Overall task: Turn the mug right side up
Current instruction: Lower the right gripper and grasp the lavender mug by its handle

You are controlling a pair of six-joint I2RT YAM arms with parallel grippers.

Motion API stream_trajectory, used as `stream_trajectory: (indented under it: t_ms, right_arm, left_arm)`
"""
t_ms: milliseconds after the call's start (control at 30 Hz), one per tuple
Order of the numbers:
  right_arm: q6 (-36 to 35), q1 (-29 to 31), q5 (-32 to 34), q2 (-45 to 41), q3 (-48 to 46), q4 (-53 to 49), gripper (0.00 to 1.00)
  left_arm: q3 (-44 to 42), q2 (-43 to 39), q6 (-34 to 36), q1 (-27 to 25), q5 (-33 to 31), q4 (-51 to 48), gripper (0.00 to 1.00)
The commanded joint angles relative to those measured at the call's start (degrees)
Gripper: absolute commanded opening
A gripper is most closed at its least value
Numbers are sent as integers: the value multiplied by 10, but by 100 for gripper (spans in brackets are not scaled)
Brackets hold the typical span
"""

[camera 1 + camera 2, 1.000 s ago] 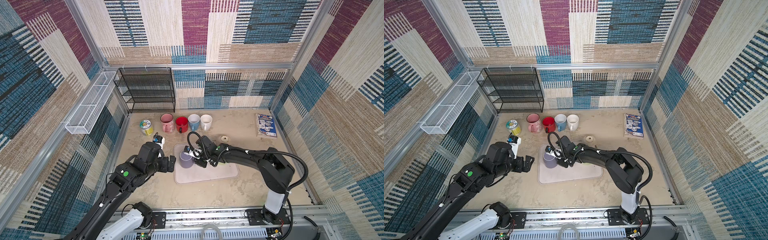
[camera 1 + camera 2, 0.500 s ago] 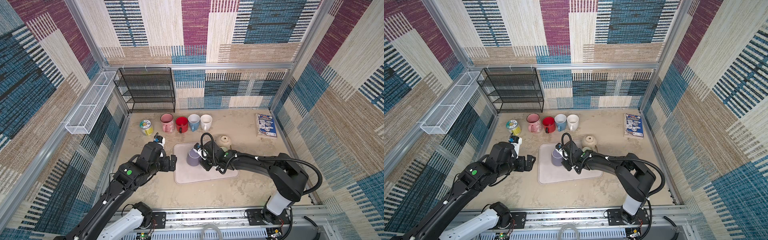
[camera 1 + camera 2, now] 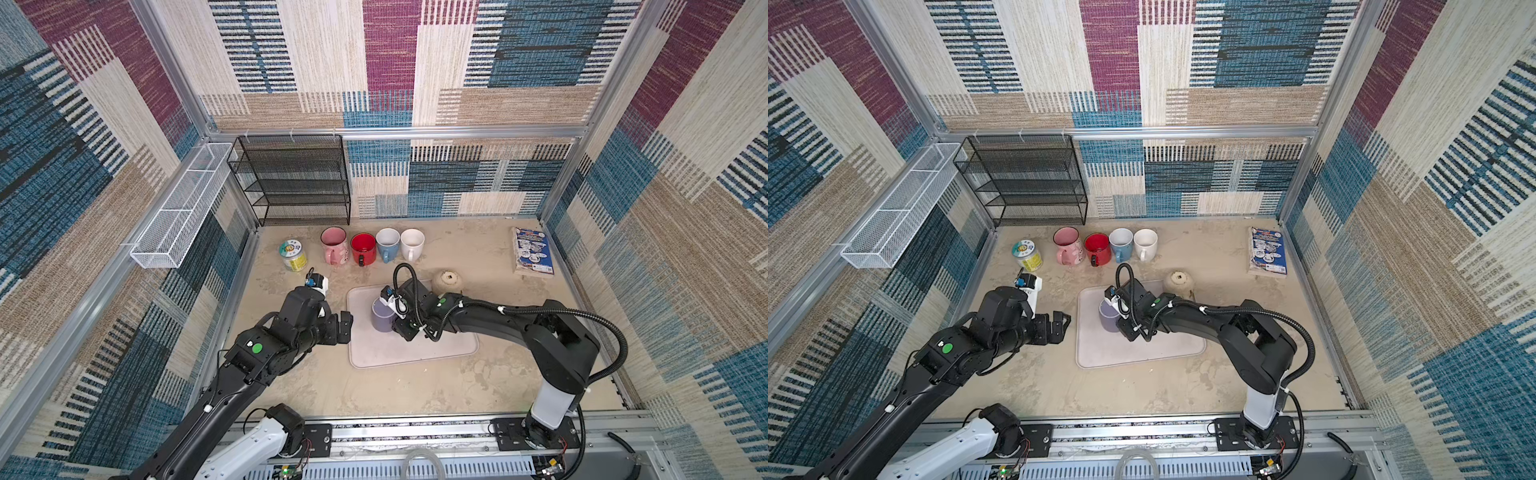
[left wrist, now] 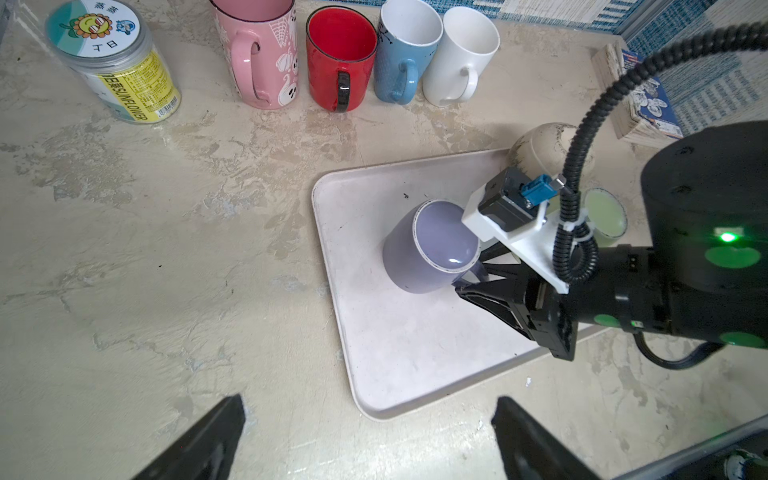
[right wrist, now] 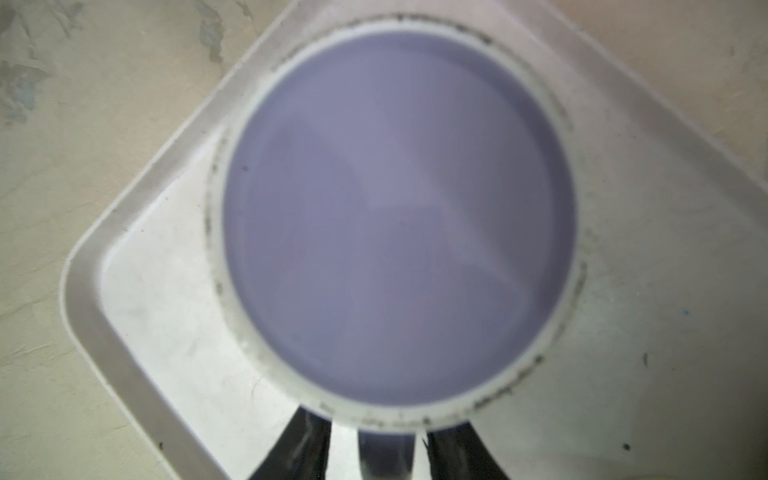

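The lavender mug is standing with its base [image 4: 448, 234] up, so the robot's right gripper should pick it up by its handle [image 5: 386, 454], tilt it and bring the mug's handle to the left gripper.
The lavender mug [image 3: 383, 318] [image 3: 1109, 316] [image 4: 419, 262] stands on the pale tray [image 3: 415, 361] [image 3: 1142, 361] [image 4: 374, 374], near its back left corner. Its top face [image 5: 399, 216] is a flat lavender disc inside a white ring, which looks like its base, so it seems upside down. My right gripper [image 3: 397, 323] [image 4: 482, 276] [image 5: 380, 434] is on the mug's right, with an open finger on each side of the handle [image 5: 386, 455] and small gaps between. My left gripper [image 3: 345, 326] [image 3: 1061, 324] [image 4: 368, 405] hangs wide open and empty, left of the tray.
Pink [image 3: 334, 245], red [image 3: 363, 248], blue [image 3: 387, 244] and white [image 3: 412, 243] mugs stand upright in a row at the back, beside a yellow jar [image 3: 294, 255]. An upturned beige bowl [image 3: 446, 281] touches the tray's back edge. Black rack [image 3: 295, 183] behind, packet [image 3: 533, 255] at right.
The right arm swung round and shifted the mug a little to the right on the tray. Its fingers have since parted from the handle. The left gripper crept slightly toward the tray.
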Motion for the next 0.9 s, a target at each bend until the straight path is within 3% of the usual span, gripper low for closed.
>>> stream_trajectory:
  t_ms: [0,167,367,667,867]
  right_arm:
    - [20,0,19,15,18,-23,37]
    - [21,1,23,32,36,-33,32]
    - [18,1,20,40,55,-46,32]
    - [15,2,11,51,63,-54,7]
    - [16,2,0,38,61,-44,0]
  left_arm:
    - [0,-1,-7,0,3,13,99]
    - [-2,-3,-6,0,3,12,99]
    - [-4,-4,-7,0,4,13,99]
    - [-8,1,-9,0,8,17,99]
    - [-19,3,-17,0,18,25,99]
